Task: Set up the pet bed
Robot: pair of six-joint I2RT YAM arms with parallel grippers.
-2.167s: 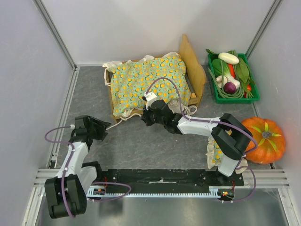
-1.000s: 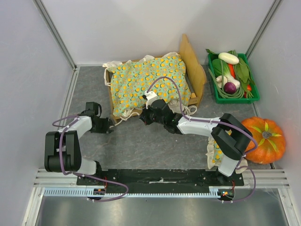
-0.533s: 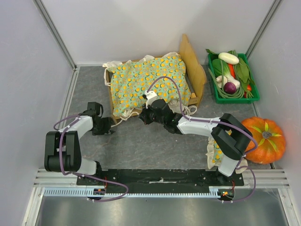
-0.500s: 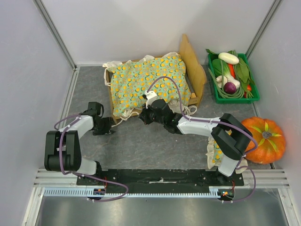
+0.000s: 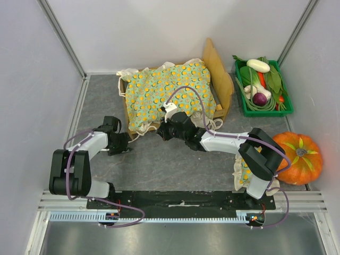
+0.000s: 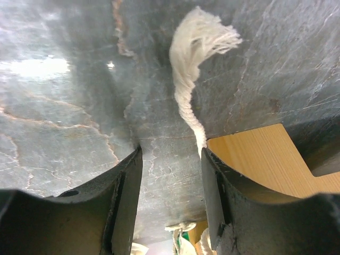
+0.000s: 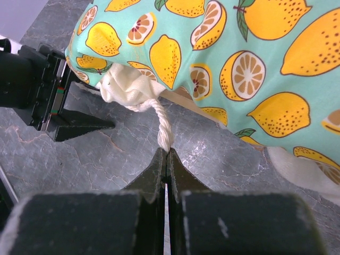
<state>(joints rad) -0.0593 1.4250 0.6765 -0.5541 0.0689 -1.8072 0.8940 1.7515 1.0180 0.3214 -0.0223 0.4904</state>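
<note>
The frayed white cord [image 6: 198,132] rests against a finger of my open left gripper, so next I center over the cord [image 6: 187,109], close and pull it tight from the bed.
The pet bed [image 5: 219,71] stands at the back with its light-wood headboard on the right. The green orange-dotted blanket [image 5: 170,93] covers its base. My right gripper [image 5: 161,129] is at the bed's near edge, shut on a white twisted cord [image 7: 163,127] that hangs from the blanket's corner [image 7: 127,87]. My left gripper [image 5: 126,144] lies low on the floor at the bed's near-left corner, open and empty. A frayed white cord [image 6: 186,90] lies on the floor just beyond its fingertips, beside the bed's wood [image 6: 255,159].
A green tray [image 5: 240,95] of vegetables stands at the back right. An orange pumpkin [image 5: 300,156] sits at the right. The small matching pillow [image 5: 244,172] lies partly under my right arm. White walls enclose the grey floor.
My left arm has come down a little towards the floor at the bed's near-left corner. My right gripper has stayed on the cord.
</note>
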